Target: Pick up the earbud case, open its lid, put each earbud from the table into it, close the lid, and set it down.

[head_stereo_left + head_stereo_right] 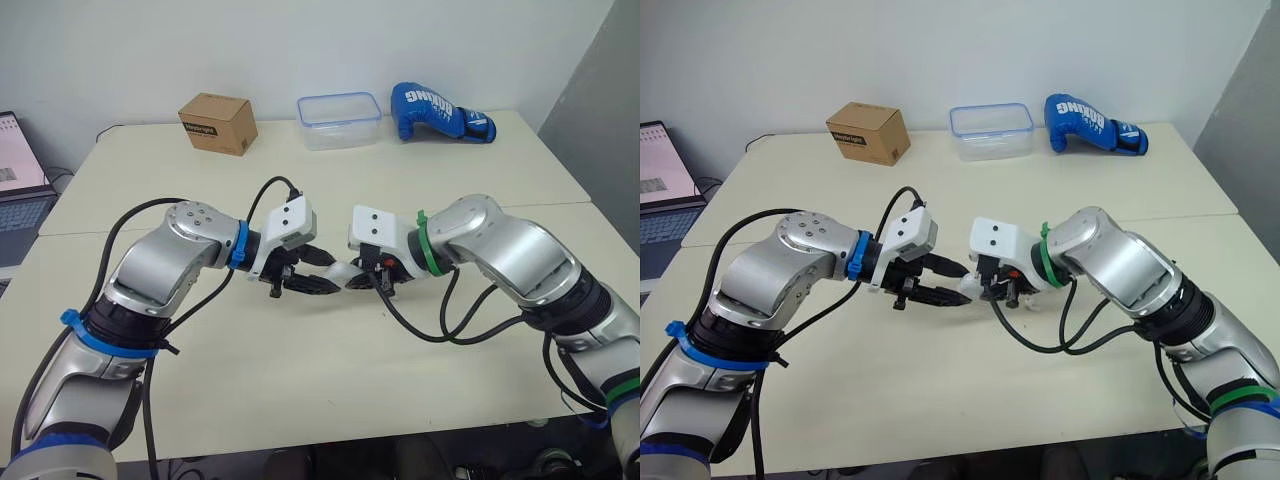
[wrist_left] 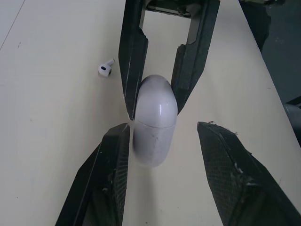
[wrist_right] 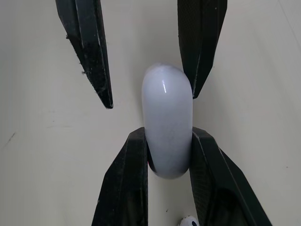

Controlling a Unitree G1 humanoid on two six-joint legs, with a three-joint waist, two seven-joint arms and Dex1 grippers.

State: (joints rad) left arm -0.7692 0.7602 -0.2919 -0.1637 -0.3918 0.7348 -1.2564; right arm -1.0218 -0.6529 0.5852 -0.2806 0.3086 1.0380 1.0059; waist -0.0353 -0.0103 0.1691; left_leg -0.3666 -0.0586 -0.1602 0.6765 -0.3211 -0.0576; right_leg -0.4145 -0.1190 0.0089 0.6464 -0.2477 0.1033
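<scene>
The white earbud case has a thin seam [image 2: 154,126] across it, so the lid [image 2: 157,100] will tip back there, stay attached and stand open when I open it.
The white earbud case [image 3: 167,122] hangs just above the table [image 1: 300,400] at the centre, lid closed. My right gripper [image 3: 169,136] is shut on one end of it. From the opposite side, my left gripper [image 2: 164,129] stands open, its fingers [image 2: 110,160] spread on either side of the case's other end. One of those fingers touches the case's side in the right wrist view. A single white earbud [image 2: 106,69] lies on the table close beside the right gripper, and its tip [image 3: 188,221] shows in the right wrist view.
Along the table's far edge stand a cardboard box [image 1: 218,122], a clear plastic container [image 1: 338,120] and a blue boxing glove [image 1: 440,112]. A laptop [image 1: 20,190] sits off the table at the far left.
</scene>
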